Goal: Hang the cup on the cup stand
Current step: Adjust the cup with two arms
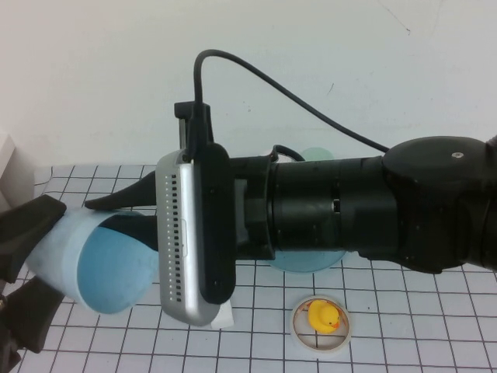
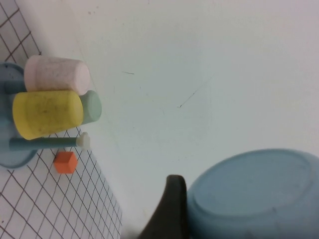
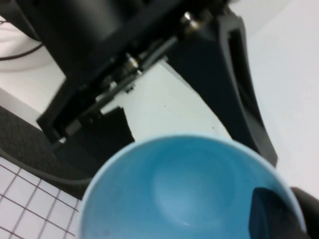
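Note:
My right gripper's finger sits inside the cup's opening (image 1: 116,264) where the peg must go, so my left gripper should take the cup by its base (image 1: 48,247) first.
The cup (image 1: 109,268) is light sky-blue and lies on its side in the air at the left, mouth toward the camera. My right gripper (image 1: 124,214) reaches across from the right and is shut on its rim. In the right wrist view one finger (image 3: 269,216) sits inside the cup (image 3: 184,194) and the other outside. My left gripper (image 1: 35,268) is open, its black fingers on either side of the cup's base (image 2: 254,199). The cup stand (image 2: 10,149) carries a speckled white cup (image 2: 57,74), a yellow cup (image 2: 47,113) and a pale green cup (image 2: 92,107). One white-tipped peg (image 2: 83,141) is free.
The right arm hides most of the stand's teal base (image 1: 307,260) in the high view. A yellow rubber duck in a white ring (image 1: 321,318) sits on the gridded mat in front of it. An orange cube (image 2: 65,162) lies near the stand. A white wall stands behind.

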